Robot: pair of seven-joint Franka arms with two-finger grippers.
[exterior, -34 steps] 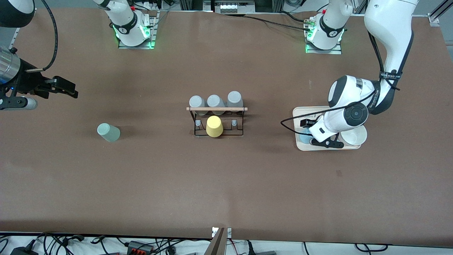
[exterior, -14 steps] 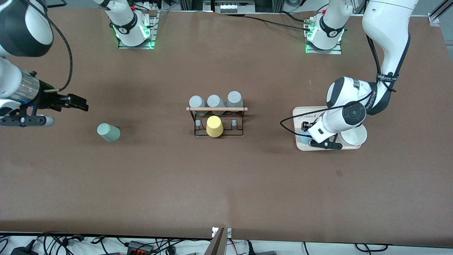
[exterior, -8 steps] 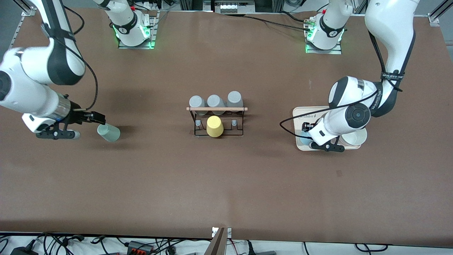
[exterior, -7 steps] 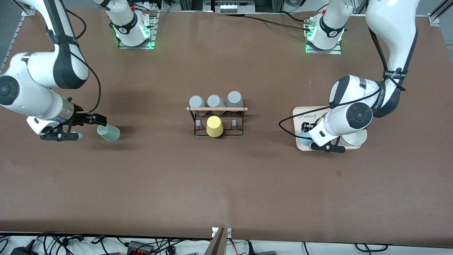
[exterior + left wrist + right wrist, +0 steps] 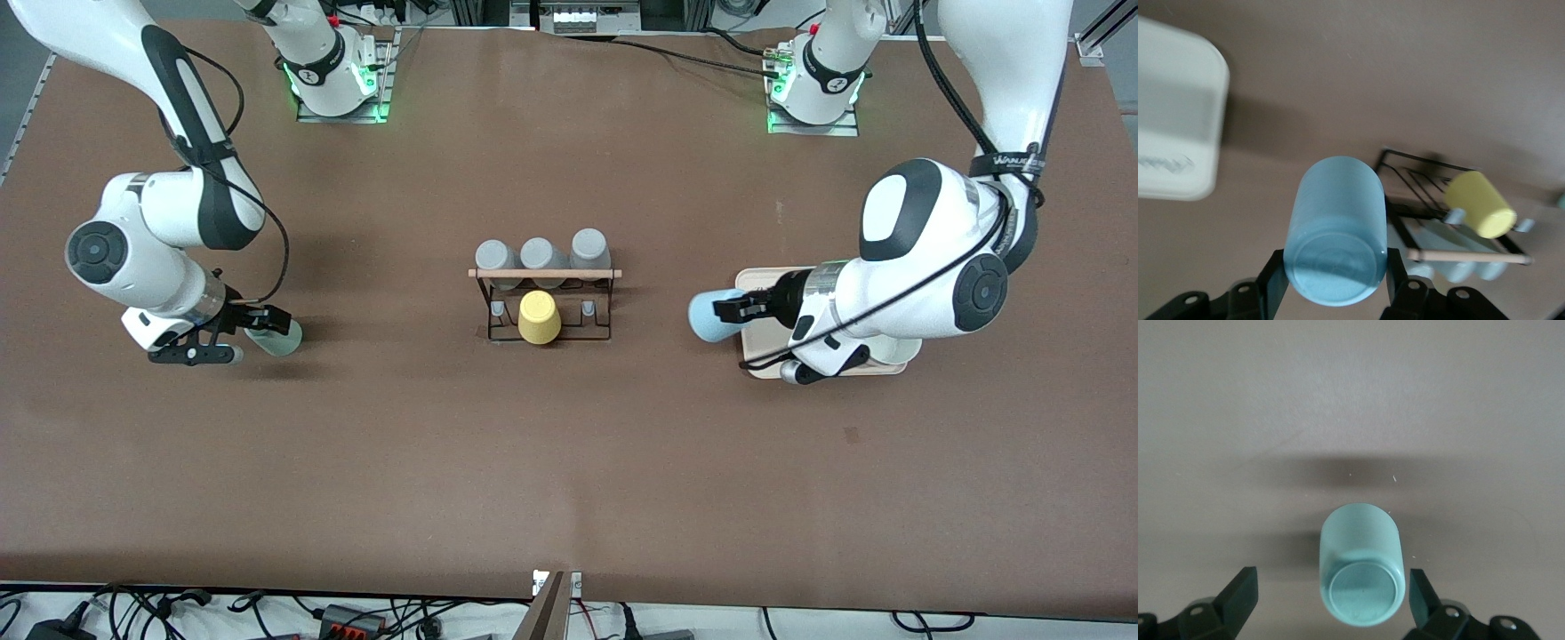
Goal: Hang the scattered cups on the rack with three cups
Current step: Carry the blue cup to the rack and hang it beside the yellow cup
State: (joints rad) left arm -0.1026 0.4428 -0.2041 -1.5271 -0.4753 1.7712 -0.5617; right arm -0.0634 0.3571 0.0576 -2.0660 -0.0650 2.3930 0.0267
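Note:
The yellow cup [image 5: 540, 318] will move a little to the side when the robot hangs the mint-green cup on the empty peg [image 5: 498, 308], because that peg is close beside the yellow cup.
My left gripper [image 5: 731, 311] is shut on the light blue cup [image 5: 711, 316], holding it on its side in the air between the cream tray [image 5: 754, 366] and the rack [image 5: 544, 274]; the cup's base faces the left wrist camera [image 5: 1335, 259]. The mint-green cup [image 5: 283, 337] stands upside down on the table toward the right arm's end. My right gripper [image 5: 258, 320] is open, one finger on each side of the cup's base end [image 5: 1360, 590], with gaps on both sides. The black wire rack carries three grey cups [image 5: 540, 255] and a yellow cup [image 5: 538, 317].
The cream tray sits under the left arm's wrist, with a white bowl [image 5: 898, 351] mostly hidden on it. The rack also shows in the left wrist view [image 5: 1431, 200]. Bare brown table [image 5: 551, 462] lies all around.
My left gripper lifted the blue cup off the tray and moved it toward the rack. My right arm swung in and down until its open fingers straddle the mint-green cup.

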